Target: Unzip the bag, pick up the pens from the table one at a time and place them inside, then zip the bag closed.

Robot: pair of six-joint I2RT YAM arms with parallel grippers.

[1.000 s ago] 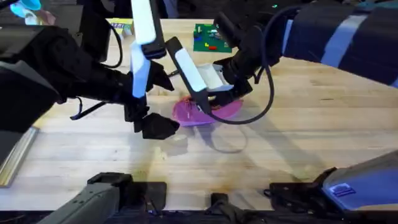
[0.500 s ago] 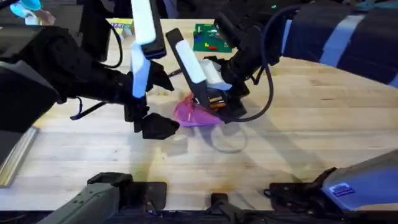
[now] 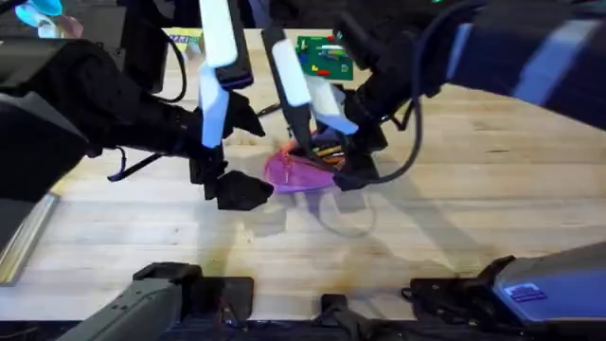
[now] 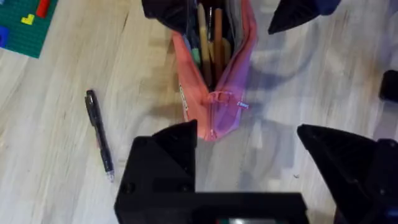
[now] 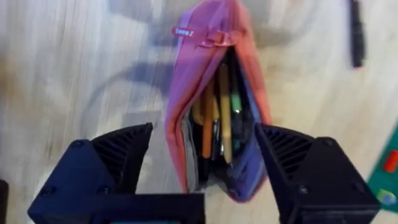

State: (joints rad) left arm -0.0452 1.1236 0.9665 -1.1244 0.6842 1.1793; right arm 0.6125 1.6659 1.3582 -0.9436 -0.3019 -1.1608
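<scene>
The pink bag (image 3: 294, 174) will stay open when I lower the black pen into it, because the sides stand apart (image 4: 214, 70) around the pens inside.
The pink bag (image 3: 301, 175) lies unzipped in the middle of the table (image 3: 473, 199). Several pens (image 5: 217, 118) lie inside it, among them tan and orange ones. A black pen (image 4: 99, 134) lies on the wood beside the bag, and it also shows as the black pen (image 5: 356, 37) past the bag's closed end. My right gripper (image 5: 208, 158) is open, with one finger on each side of the bag's open end. My left gripper (image 4: 249, 149) is open just off the bag's closed end (image 4: 214, 118) and holds nothing.
A green brick baseplate (image 3: 322, 57) lies at the back of the table, close to the black pen. A yellow item (image 3: 185, 38) sits at the back left. Bare wood stretches to the right and toward the front edge.
My right gripper has opened over the bag's right end and now straddles it. The left arm has stayed where it was.
</scene>
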